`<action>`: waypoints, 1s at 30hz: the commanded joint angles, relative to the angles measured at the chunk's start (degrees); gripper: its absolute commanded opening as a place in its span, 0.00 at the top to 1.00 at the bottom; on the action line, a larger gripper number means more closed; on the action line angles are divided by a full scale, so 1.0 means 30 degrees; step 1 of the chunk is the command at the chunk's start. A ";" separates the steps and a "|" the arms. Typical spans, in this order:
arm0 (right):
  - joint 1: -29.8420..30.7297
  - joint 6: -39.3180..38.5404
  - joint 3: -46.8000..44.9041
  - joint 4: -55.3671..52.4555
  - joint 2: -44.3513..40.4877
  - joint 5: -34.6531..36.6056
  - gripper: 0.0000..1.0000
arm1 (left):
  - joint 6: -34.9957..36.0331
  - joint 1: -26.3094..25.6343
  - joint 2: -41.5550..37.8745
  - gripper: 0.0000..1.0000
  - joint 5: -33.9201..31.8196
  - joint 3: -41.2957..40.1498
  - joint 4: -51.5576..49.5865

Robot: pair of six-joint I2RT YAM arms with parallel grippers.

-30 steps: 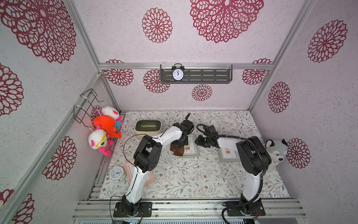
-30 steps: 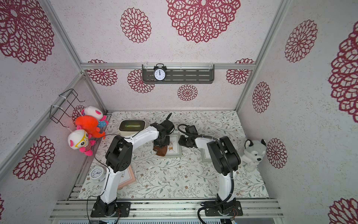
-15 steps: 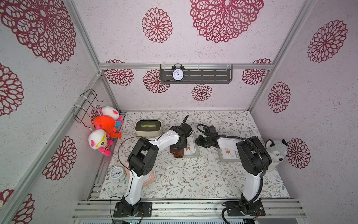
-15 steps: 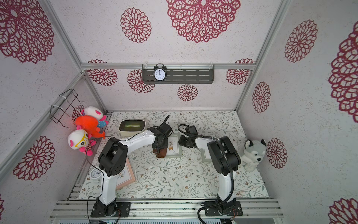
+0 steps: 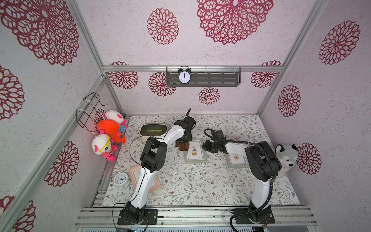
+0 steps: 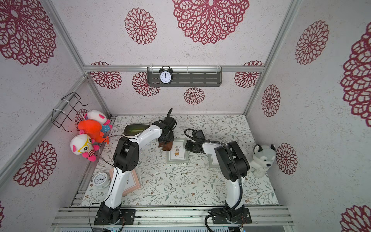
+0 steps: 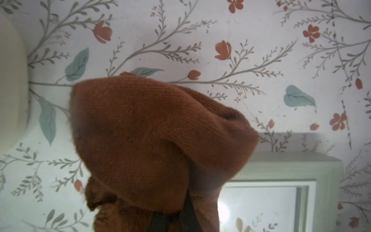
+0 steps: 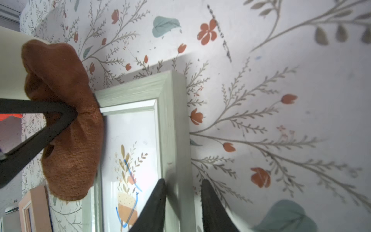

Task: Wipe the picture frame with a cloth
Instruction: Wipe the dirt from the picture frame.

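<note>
My right gripper's fingers cover the rail [image 8: 172,162] opposite the cloth, so my left gripper should lift the cloth clear [image 5: 182,146] and hand it to my right gripper.
A sage-green picture frame [image 5: 195,151] [image 6: 177,152] lies flat in the middle of the table. The brown cloth [image 5: 183,146] [image 6: 166,146] is bunched on its far left corner and spills onto the table. My left gripper [image 5: 183,140] [image 7: 172,220] is shut on the cloth [image 7: 150,130], which hides most of its fingers. My right gripper [image 5: 208,145] [image 8: 183,200] is shut on the frame's right rail [image 8: 175,124], one finger on the glass side and one outside. Blue scribbles mark the glass [image 8: 128,176]. The cloth [image 8: 70,140] overlaps the opposite rail.
A second green frame [image 5: 236,160] lies under my right arm. A pink frame [image 5: 154,183] and a white clock [image 5: 120,179] sit at the front left. A cream tray [image 5: 153,130] stands at the back left, plush toys [image 5: 108,130] on the left wall, a husky plush [image 5: 287,156] at the right.
My left gripper has carried the cloth along the frame's left side toward its far corner. The right gripper has stayed on the frame's right rail.
</note>
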 commanded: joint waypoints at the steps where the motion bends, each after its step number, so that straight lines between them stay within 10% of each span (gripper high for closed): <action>1: -0.0022 0.0110 -0.0912 -0.2329 0.0246 0.0640 0.69 | -0.0747 -0.1333 -0.1606 1.00 0.0852 -0.3662 -0.0802; 8: -0.0014 0.0187 -0.1161 -0.2307 -0.0086 0.0428 0.69 | -0.1965 -0.2528 -0.3969 1.00 0.0402 -0.7129 0.0423; 19: -0.0032 0.0529 -0.1260 -0.1722 0.0055 0.0600 0.69 | 0.0986 0.0198 0.2895 1.00 -0.0572 0.3981 -0.2806; 30: -0.0059 0.0691 -0.2002 -0.1443 -0.0450 0.0255 0.69 | -0.1860 -0.1795 -0.4212 1.00 0.1585 -0.7556 0.1321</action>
